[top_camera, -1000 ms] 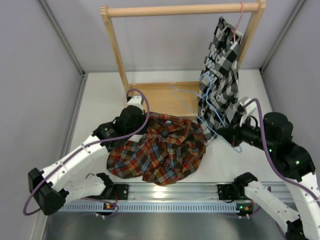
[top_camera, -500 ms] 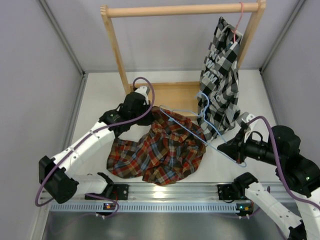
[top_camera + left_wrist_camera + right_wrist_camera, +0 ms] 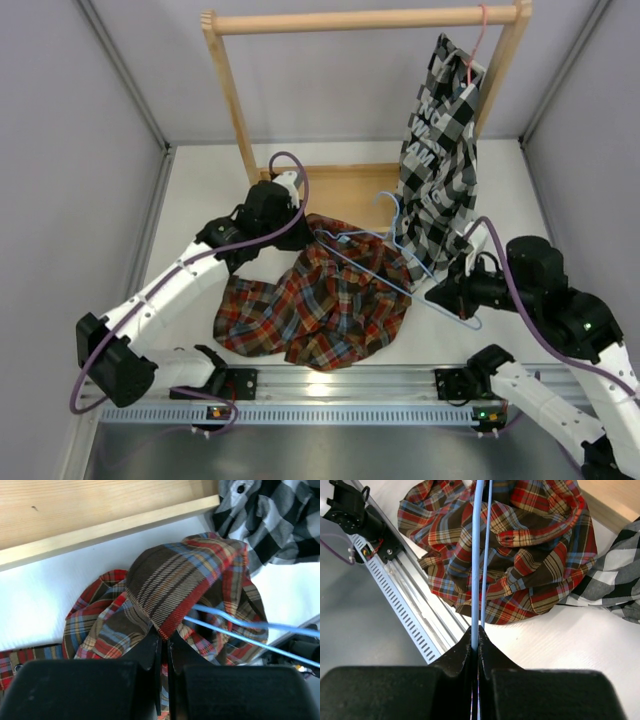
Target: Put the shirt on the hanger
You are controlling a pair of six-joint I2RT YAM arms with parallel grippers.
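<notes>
The hanger's far end (image 3: 199, 613) is only a little way under the shirt's raised fold (image 3: 186, 577), so the robot's right gripper should push the hanger deeper while the left gripper holds the fold up.
The plaid shirt (image 3: 320, 300) lies crumpled on the white table in front of the wooden rack. My left gripper (image 3: 303, 226) is shut on a raised fold at the shirt's far edge, and the pinched cloth shows in the left wrist view (image 3: 170, 590). My right gripper (image 3: 437, 294) is shut on the light-blue hanger (image 3: 372, 273), right of the shirt. The hanger reaches left over the shirt, its hook up near the black-and-white shirt. In the right wrist view its two thin bars (image 3: 477, 555) run from my jaws across the shirt (image 3: 535, 555). It also shows in the left wrist view (image 3: 240, 627).
A black-and-white checked shirt (image 3: 438, 140) hangs on a pink-red hanger (image 3: 480, 30) from the wooden rack's rod (image 3: 365, 20), close behind my right gripper. The rack's wooden base (image 3: 340, 190) lies behind the plaid shirt. A metal rail (image 3: 340, 385) runs along the near edge.
My right gripper has carried the hanger left and down, so it now lies further over the shirt. My left gripper rose with the shirt's fold earlier and has since moved a little to the right.
</notes>
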